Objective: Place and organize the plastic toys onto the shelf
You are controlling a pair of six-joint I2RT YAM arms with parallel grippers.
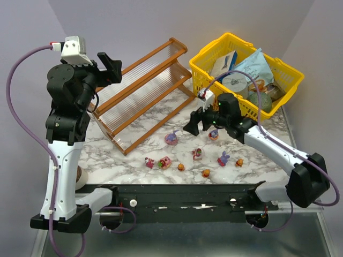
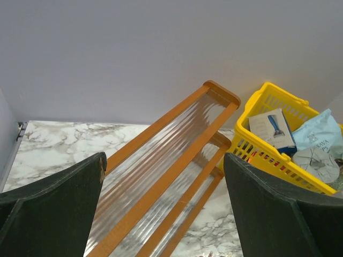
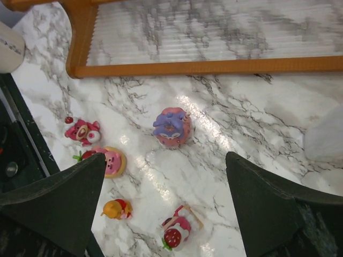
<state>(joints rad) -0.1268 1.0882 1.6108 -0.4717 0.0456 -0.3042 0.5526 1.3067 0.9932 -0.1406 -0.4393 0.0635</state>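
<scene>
The purple toy [image 1: 171, 139] is clear of the shelf's rail and centred in front of the open fingers. My right gripper should continue to go down until the toy has the fingers on either side of its head [image 1: 174, 134].
The shelf [image 1: 143, 92] stands slanted at the back left, a brown frame with clear ribbed tiers, and takes up only part of the left wrist view [image 2: 161, 176]. Several plastic toys lie on the marble in front of it: a purple one [image 1: 171, 138], pink ones [image 1: 165, 161] [image 1: 197, 154] and orange ones [image 1: 206, 173]. My left gripper [image 1: 115, 68] [image 2: 165, 160] is raised above the shelf's left end, open and empty. Over the toys, my right gripper [image 1: 195, 126] [image 3: 166, 160] is open. The purple toy [image 3: 172, 127] sits beyond its fingers, and a strawberry toy [image 3: 178, 231] lies on the marble well below them.
A yellow basket [image 1: 214, 52] [image 2: 256, 110] of packaged goods stands at the back right, close to the shelf's far end. A small white container [image 3: 8, 40] sits by the left arm's base. Grey walls close in behind and on both sides.
</scene>
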